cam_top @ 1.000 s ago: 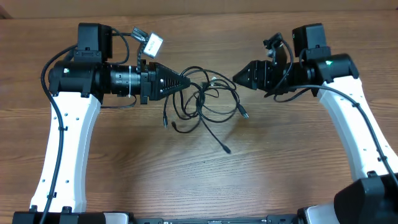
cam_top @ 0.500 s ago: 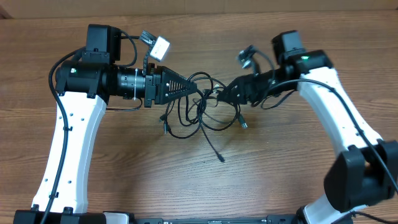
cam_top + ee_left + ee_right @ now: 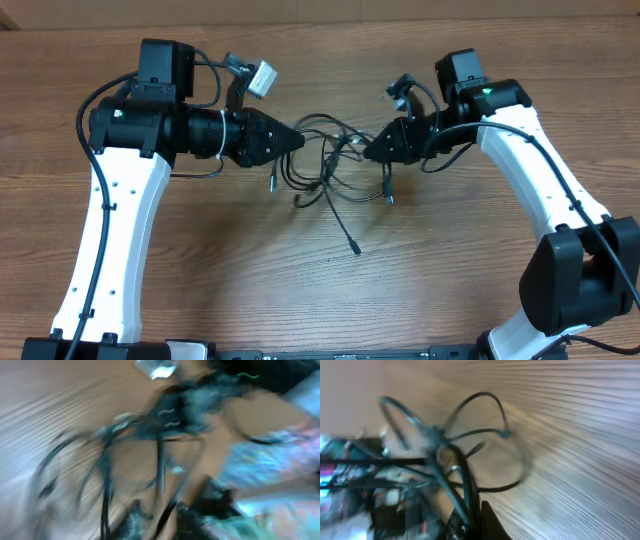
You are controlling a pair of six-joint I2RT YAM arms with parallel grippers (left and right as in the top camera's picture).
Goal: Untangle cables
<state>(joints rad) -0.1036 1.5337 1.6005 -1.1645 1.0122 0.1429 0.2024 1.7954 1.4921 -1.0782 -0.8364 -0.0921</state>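
My left gripper should grab strands of cable (image 3: 356,142) beside my right gripper after I gently bring both together, since the cables stretched between them cross in a heap (image 3: 326,180).
The cables (image 3: 326,160) are a loose tangle of thin black cords, stretched between my two grippers at the middle of the table. My left gripper (image 3: 300,140) comes to a closed point at the tangle's left edge, with strands running out from its tip. My right gripper (image 3: 370,152) is shut on strands at the tangle's right edge. One free strand trails toward the front and ends in a small plug (image 3: 355,248). The left wrist view is blurred; cords (image 3: 160,460) run down between its fingers. In the right wrist view the cords (image 3: 445,452) bunch just ahead of the dark fingertip (image 3: 492,522).
The wooden table (image 3: 200,260) stretches around the tangle on all sides. Both white arms reach in from the front corners, with thicker black wires running along them and a small white-faced camera (image 3: 262,75) mounted on the left wrist.
The right gripper has come in from the right and shut on the tangle. The left gripper has come down a little, and the tangle is still loosely looped.
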